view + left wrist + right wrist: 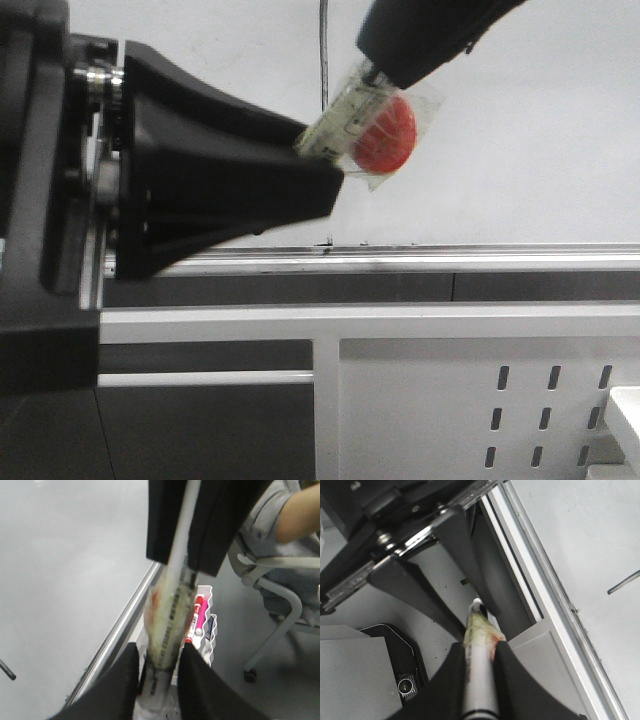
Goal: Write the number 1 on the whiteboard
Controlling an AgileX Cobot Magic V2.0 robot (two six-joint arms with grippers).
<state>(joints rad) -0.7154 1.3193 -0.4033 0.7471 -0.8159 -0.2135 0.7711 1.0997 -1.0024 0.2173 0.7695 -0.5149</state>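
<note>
Next, I open my right gripper and move it away before my left gripper hangs the marker on the whiteboard, because both grippers are clamping the marker's opposite ends [347, 118].
The whiteboard [520, 150] fills the back, with its silver tray rail [420, 260] below. The number 1 [324, 60] is a thin dark vertical stroke on it; its end shows in the left wrist view [7, 670] and the right wrist view [623, 582]. A marker [345, 120], wrapped in yellowish tape with a red piece [388, 132], hangs in front of the board, just right of the stroke. My left gripper [325, 170] is shut on one end of it [167, 630]. My right gripper [390, 75] is shut on the other end [480, 675].
A white metal panel with slot holes [450, 400] stands below the rail. A white wire basket holding spare markers [206, 630] sits near the board's end. A seated person on a wheeled chair [280, 535] is beyond it. A black base unit [405, 680] lies below my right gripper.
</note>
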